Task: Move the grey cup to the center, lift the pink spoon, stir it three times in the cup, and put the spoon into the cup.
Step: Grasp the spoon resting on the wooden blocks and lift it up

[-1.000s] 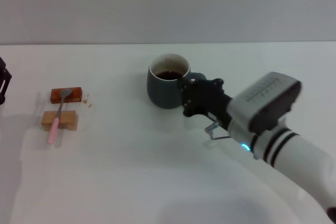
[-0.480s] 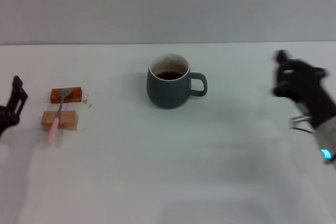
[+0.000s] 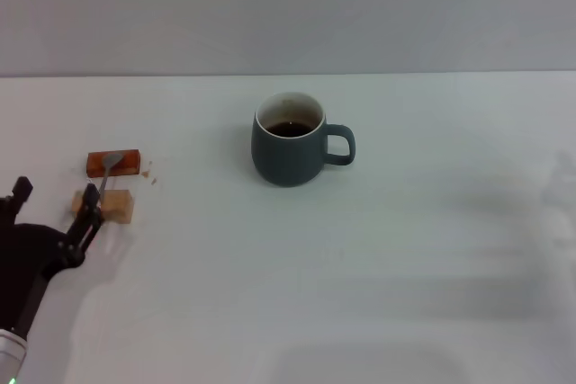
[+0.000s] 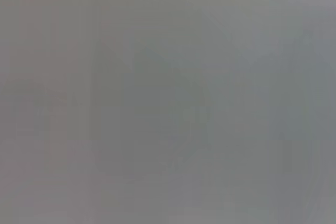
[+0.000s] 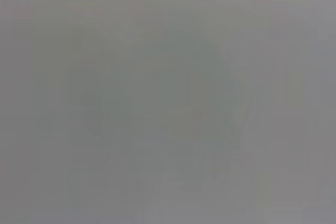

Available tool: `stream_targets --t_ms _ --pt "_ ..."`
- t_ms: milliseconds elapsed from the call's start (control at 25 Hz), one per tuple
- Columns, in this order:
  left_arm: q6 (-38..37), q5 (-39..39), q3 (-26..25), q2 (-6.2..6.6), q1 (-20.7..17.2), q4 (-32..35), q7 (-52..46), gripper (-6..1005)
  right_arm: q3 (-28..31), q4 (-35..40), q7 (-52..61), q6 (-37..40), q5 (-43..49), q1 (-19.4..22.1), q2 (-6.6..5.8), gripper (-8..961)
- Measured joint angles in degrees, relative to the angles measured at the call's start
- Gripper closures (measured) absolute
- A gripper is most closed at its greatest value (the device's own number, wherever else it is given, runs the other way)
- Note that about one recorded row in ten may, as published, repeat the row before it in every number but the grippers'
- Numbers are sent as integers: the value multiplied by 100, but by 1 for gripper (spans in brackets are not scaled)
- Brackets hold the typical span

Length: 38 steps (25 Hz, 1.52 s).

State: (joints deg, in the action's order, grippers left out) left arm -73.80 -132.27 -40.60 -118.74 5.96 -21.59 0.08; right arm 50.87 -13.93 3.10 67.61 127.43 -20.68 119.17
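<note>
I should continue to move in until my fingers are on both sides of the spoon's handle, because the pink spoon (image 3: 104,184) lies across both blocks with its handle pointing to my open left gripper.
The grey cup (image 3: 286,152) stands upright near the table's middle, handle to the right, with dark liquid inside. The pink spoon (image 3: 108,165) lies across a reddish-brown block (image 3: 126,163) and a tan block (image 3: 117,207) at the left. Its grey bowl and neck show; its pink handle is mostly hidden behind my left gripper. My left gripper (image 3: 56,192) is open at the lower left, with one finger (image 3: 90,200) at the tan block by the spoon's handle. My right gripper is out of view. Both wrist views show only plain grey.
The white table (image 3: 360,258) spreads around the cup. A grey wall stands behind its far edge. A few small crumbs (image 3: 151,174) lie beside the reddish-brown block.
My right gripper pulled away from the cup's handle to the right and left the view. My left gripper moved in from the left edge to the spoon's handle.
</note>
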Motion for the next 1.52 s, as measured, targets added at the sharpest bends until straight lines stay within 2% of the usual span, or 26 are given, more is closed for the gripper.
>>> stream_targets --t_ms 360,1040,1520 --pt "461 27 276 0 28 6 1 147 0 101 8 -66 0 -30 9 955" --pt "1191 44 88 0 195 39 1 146 -25 88 22 -131 45 -95 0 953" --pt "1265 43 70 0 258 97 1 147 -34 88 24 -196 45 -139 1 954"
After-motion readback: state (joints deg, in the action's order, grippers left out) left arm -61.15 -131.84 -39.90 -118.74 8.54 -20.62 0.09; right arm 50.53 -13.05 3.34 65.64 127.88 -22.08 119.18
